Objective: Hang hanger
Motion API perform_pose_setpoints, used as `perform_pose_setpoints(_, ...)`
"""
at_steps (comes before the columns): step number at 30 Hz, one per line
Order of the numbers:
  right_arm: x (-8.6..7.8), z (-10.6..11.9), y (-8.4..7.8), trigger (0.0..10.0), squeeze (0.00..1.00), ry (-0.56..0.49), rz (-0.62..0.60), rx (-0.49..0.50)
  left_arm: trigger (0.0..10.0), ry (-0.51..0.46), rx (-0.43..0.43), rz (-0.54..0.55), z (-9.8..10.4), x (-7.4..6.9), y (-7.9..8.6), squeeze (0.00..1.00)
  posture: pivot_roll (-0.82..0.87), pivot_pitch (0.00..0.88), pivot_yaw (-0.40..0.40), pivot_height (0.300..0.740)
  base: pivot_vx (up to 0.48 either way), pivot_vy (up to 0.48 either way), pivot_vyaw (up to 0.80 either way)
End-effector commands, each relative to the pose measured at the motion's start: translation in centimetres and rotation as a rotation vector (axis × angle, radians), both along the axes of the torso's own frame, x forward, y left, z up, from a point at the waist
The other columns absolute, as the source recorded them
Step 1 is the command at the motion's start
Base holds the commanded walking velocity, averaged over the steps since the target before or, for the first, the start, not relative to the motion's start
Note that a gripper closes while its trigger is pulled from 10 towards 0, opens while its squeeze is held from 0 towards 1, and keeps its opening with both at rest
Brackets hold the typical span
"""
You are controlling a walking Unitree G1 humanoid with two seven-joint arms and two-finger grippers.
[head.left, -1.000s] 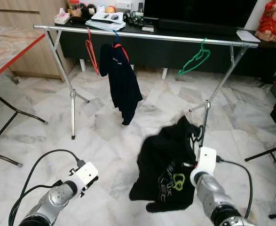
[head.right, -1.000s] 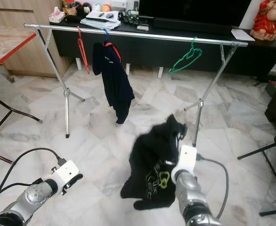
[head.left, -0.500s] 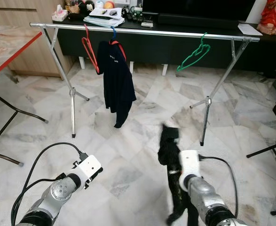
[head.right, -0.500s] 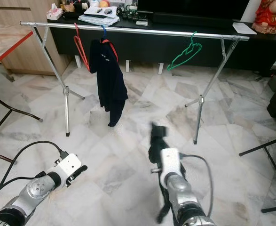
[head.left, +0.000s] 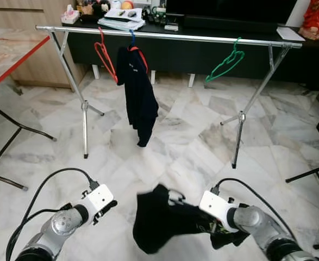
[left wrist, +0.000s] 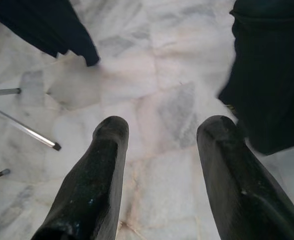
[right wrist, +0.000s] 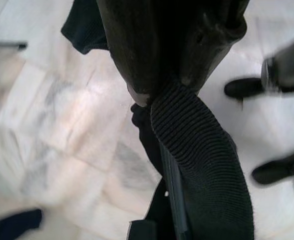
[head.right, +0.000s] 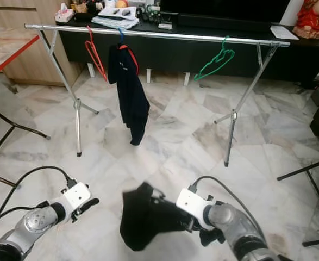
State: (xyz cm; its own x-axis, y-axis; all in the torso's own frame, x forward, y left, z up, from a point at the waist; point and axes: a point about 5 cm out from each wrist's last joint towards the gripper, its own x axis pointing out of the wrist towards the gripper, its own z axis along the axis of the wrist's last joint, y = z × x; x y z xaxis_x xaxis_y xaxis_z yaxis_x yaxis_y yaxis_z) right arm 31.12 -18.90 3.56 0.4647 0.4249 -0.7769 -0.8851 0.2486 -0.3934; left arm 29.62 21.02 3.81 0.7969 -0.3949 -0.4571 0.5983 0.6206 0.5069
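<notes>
I expect to find a hanger inside when I pull the ribbed edge, because a small hook (head.left: 176,197) bends upward at the black garment's top edge (head.left: 158,222).
My right gripper (head.left: 191,216) is low over the floor, shut on a bunched black garment (head.left: 159,220) that sags to its left. In the right wrist view the fingers (right wrist: 136,45) pinch a ribbed black edge (right wrist: 202,155), with a thin grey bar (right wrist: 172,192) beneath it. My left gripper (head.left: 107,208) hovers open just left of the garment, with bare floor between its fingers (left wrist: 104,165). The silver clothes rail (head.left: 170,36) stands ahead. On it hang a red hanger (head.left: 106,54), a dark shirt (head.left: 140,92) on a blue hanger, and a green hanger (head.left: 224,62).
A red-edged folding table (head.left: 7,60) stands at the left. A black TV console (head.left: 202,51) with clutter sits behind the rail. The rack's legs (head.left: 238,130) splay onto the marble floor. A dark stand leg (head.left: 311,174) reaches in at the right.
My right arm has swung the black garment from upright in front of me down and to the left, low between both grippers. The left arm has barely moved.
</notes>
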Motion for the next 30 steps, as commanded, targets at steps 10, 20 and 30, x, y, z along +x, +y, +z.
perform_pose_setpoints(10, 1.2, 2.3, 1.0, 10.0, 0.00, -0.225, 0.447, -0.294, 10.0, 0.107, 0.065, -0.156, -0.9, -1.2, -0.7, 0.00, 0.03, 0.114, -0.085, 0.740, 0.000, 0.000, 0.00)
perform_pose_setpoints(20, 2.4, 3.5, 3.0, 10.0, 0.00, -0.346, 0.343, -0.122, 10.0, 0.088, 0.052, -0.238, -0.6, -1.1, -2.2, 0.00, 0.03, 0.091, -0.095, 0.740, 0.000, 0.000, 0.00)
perform_pose_setpoints(30, 2.5, 3.9, 4.9, 10.0, 0.00, -0.221, 0.262, 0.088, 10.0, 0.002, 0.030, -0.254, 0.9, 0.1, -3.3, 0.00, 0.03, 0.093, -0.094, 0.740, 0.000, 0.000, 0.00)
